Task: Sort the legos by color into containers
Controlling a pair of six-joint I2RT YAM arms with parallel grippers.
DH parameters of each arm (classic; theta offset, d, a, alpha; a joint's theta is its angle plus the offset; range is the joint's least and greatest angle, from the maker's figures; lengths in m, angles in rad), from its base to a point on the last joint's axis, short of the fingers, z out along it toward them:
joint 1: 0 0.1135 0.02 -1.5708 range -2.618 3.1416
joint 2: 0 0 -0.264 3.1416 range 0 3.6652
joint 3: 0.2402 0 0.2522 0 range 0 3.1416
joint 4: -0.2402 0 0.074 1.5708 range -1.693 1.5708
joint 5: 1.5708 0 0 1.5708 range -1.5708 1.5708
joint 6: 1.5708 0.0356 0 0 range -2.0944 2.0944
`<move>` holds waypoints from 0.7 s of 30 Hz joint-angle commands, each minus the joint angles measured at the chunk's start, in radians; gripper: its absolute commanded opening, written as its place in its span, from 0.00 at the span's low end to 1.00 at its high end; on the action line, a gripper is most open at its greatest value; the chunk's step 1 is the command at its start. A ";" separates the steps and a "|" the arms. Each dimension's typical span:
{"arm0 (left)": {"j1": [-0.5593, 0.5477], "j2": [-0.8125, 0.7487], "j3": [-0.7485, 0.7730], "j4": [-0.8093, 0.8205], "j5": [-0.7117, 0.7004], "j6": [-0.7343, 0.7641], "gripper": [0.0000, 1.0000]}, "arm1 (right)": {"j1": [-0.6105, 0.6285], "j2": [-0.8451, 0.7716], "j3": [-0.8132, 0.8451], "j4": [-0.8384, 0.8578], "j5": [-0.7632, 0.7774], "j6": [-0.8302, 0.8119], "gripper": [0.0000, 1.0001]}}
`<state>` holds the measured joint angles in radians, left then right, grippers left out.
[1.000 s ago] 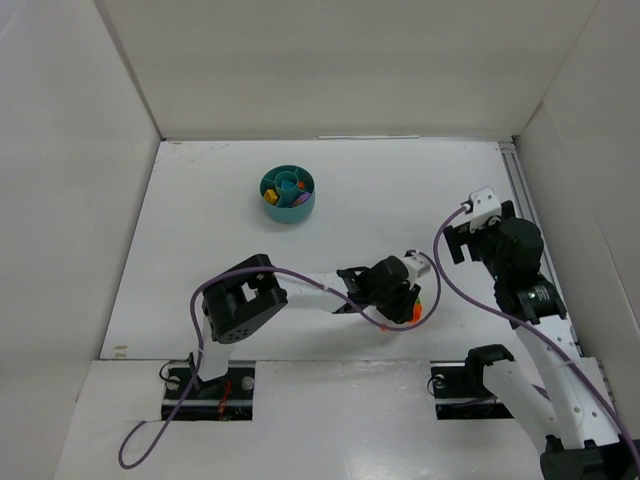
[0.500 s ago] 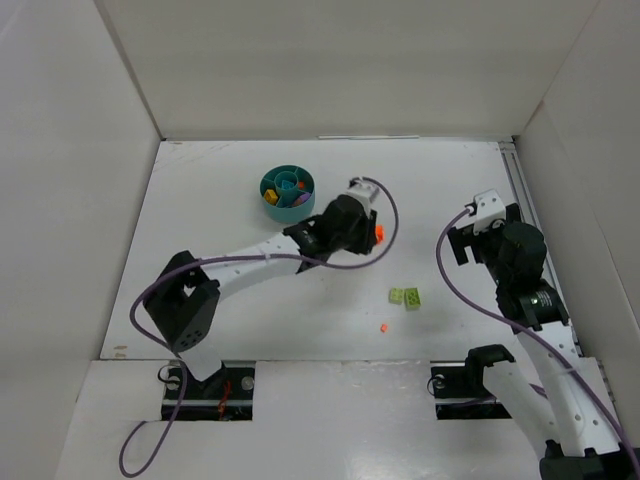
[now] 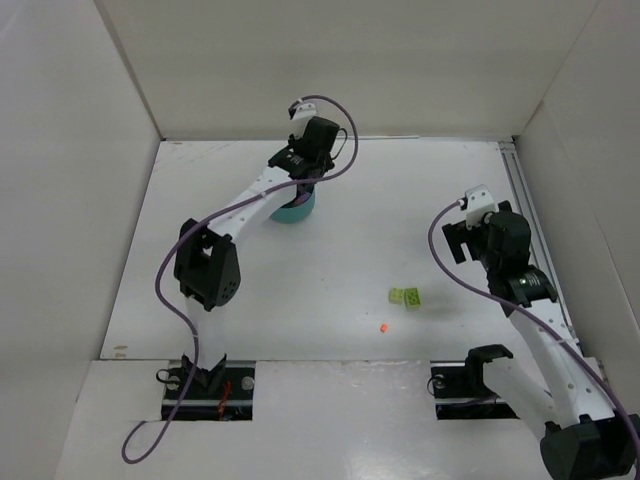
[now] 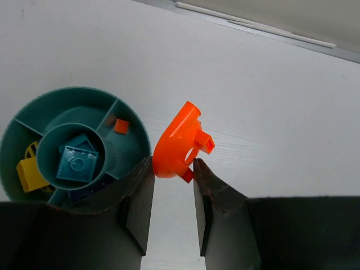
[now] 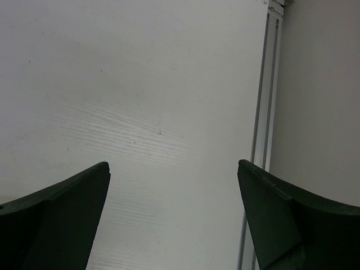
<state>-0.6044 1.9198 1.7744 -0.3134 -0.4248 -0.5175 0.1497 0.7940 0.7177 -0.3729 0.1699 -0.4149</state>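
The orange curved lego (image 4: pixel 178 143) is beside the roomy wedge that holds the small orange bit, so the robot's left gripper keeps going over that wedge (image 4: pixel 128 147) and lets go there.
My left gripper (image 4: pixel 172 167) is shut on an orange curved lego piece (image 4: pixel 179 143) and holds it just right of the round teal dish (image 4: pixel 135 143). The dish holds teal bricks in the centre cup, a yellow brick (image 4: pixel 29 173) at the left, a small orange bit (image 4: pixel 121 126) in a wedge, and a dark purple piece at the bottom. In the top view the left gripper (image 3: pixel 305 160) covers most of the dish (image 3: pixel 297 210). Two lime green legos (image 3: pixel 405 297) and a tiny orange bit (image 3: pixel 384 327) lie on the table. My right gripper (image 5: pixel 171 171) is open and empty.
White walls enclose the table on three sides. A metal rail (image 5: pixel 260 135) runs along the right edge next to the right gripper (image 3: pixel 462 240).
My left arm has swung from the table's middle to the far side, carrying the orange piece up to the dish. The right arm has barely moved.
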 commanded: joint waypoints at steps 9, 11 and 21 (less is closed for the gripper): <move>0.043 0.156 0.223 -0.289 -0.193 -0.122 0.16 | -0.009 0.016 0.015 0.046 0.043 0.001 1.00; 0.043 0.165 0.234 -0.289 -0.193 -0.113 0.16 | -0.018 0.016 0.015 0.046 0.043 0.001 1.00; 0.043 0.211 0.276 -0.319 -0.229 -0.111 0.19 | -0.018 0.025 0.015 0.046 0.043 0.001 1.00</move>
<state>-0.5617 2.1399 2.0056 -0.5964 -0.6044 -0.6193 0.1379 0.8188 0.7177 -0.3729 0.1959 -0.4149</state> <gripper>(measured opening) 0.275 0.994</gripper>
